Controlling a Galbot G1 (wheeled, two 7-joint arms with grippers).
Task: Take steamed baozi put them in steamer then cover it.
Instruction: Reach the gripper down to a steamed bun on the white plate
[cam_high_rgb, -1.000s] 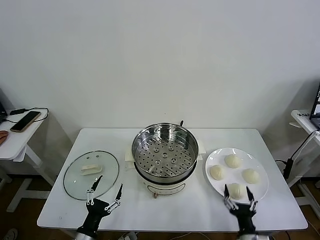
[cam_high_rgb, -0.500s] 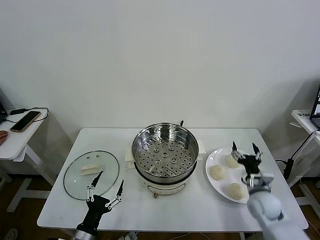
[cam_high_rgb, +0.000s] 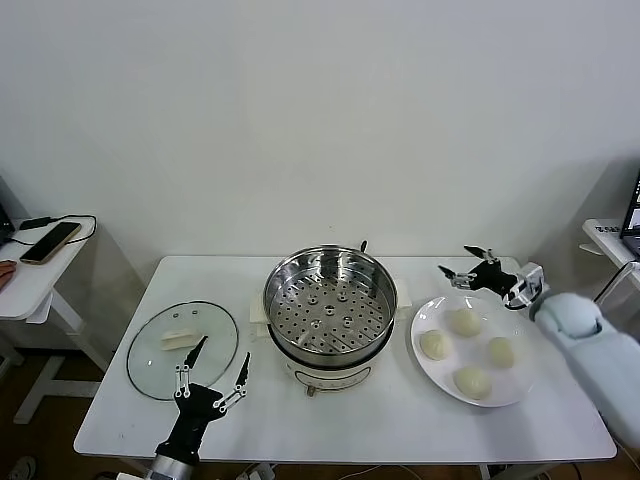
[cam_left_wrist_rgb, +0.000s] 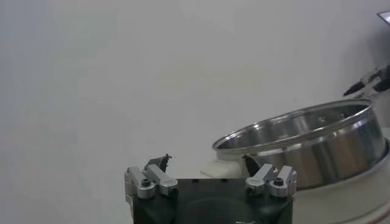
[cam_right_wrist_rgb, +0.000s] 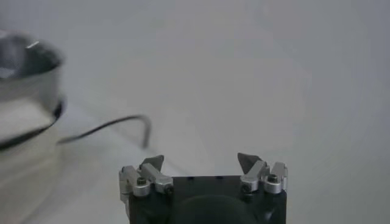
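Note:
My gripper will lift the far baozi (cam_high_rgb: 465, 321) and it will come free alone, because clear gaps (cam_high_rgb: 468, 349) separate the steamed baozi on the white plate.
Four steamed baozi (cam_high_rgb: 463, 322) lie on a white plate (cam_high_rgb: 424, 370) to the right of the steamer (cam_high_rgb: 330, 262), whose perforated tray holds nothing. In the left wrist view the steamer (cam_left_wrist_rgb: 304, 146) shows from the side. The glass cover (cam_high_rgb: 150, 372) lies flat on the table to the steamer's left. My right gripper (cam_high_rgb: 455, 260) hangs open above the plate's far edge, turned toward the steamer, with nothing between its fingers; in its own wrist view the right gripper (cam_right_wrist_rgb: 201, 159) is empty. My left gripper (cam_high_rgb: 224, 349) stands open at the cover's near right edge; in the left wrist view the left gripper (cam_left_wrist_rgb: 206, 159) is empty.
A dark cable (cam_right_wrist_rgb: 122, 125) runs behind the steamer's white base. To the left of the table stands a small side table (cam_high_rgb: 30, 285) with a phone (cam_high_rgb: 50, 242) on it. Another stand (cam_high_rgb: 610, 235) is at the far right.
My right arm has risen from the table's front edge and swung over the plate to its far side, turning toward the steamer. The left gripper has barely shifted.

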